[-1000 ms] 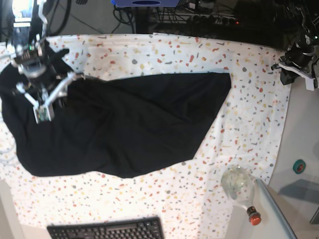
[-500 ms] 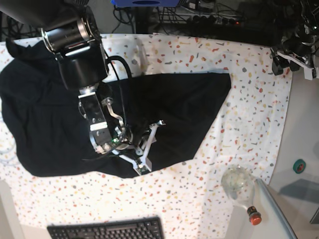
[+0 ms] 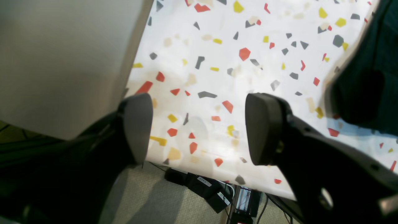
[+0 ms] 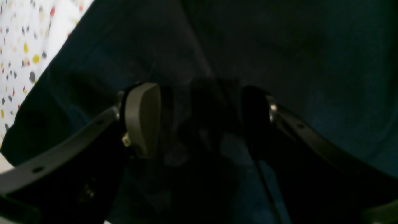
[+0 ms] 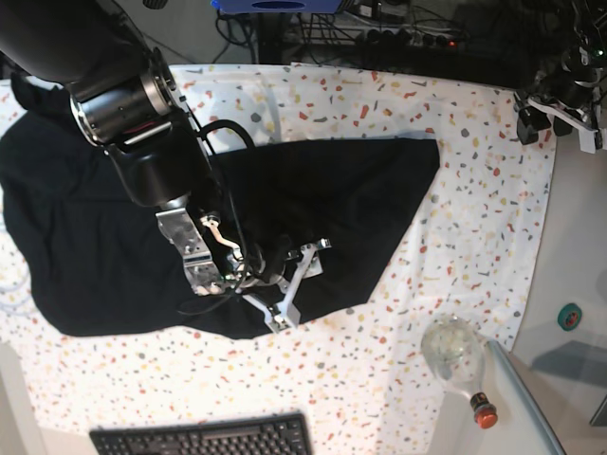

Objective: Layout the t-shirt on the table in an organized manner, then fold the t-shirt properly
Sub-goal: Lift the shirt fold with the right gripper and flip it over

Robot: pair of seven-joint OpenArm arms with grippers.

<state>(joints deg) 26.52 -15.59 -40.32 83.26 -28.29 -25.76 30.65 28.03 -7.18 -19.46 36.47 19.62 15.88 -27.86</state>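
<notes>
The black t-shirt's corner (image 5: 429, 154) sticks out crooked toward my left arm, so next my right gripper closes on the t-shirt right there, near the middle of the cloth, and pulls the cloth toward my base.
The black t-shirt (image 5: 370, 190) lies spread over the right and middle of the speckled table (image 5: 474, 227), with its far hem rumpled. My right gripper (image 5: 305, 284) hovers open over that far hem. In the right wrist view the right gripper (image 4: 200, 121) has its pale pad (image 4: 143, 118) and dark pad well apart, with a low ridge of the t-shirt (image 4: 279, 46) below the gap. My left gripper (image 5: 560, 128) is at the table's near left corner. In the left wrist view the left gripper (image 3: 199, 127) is open and empty above the bare table (image 3: 217, 62).
A black keyboard (image 5: 204, 438) sits at the far edge. A clear round bottle (image 5: 453, 351) with a red cap stands at the far left, beside a glass panel. A teal tape roll (image 5: 569, 316) lies on the plain side surface. Cables and power strips (image 3: 199, 186) lie beyond the near edge.
My right arm swung from the shirt's near right edge to its far hem at the middle, and its jaws spread wider. The left gripper stayed at the corner and opened.
</notes>
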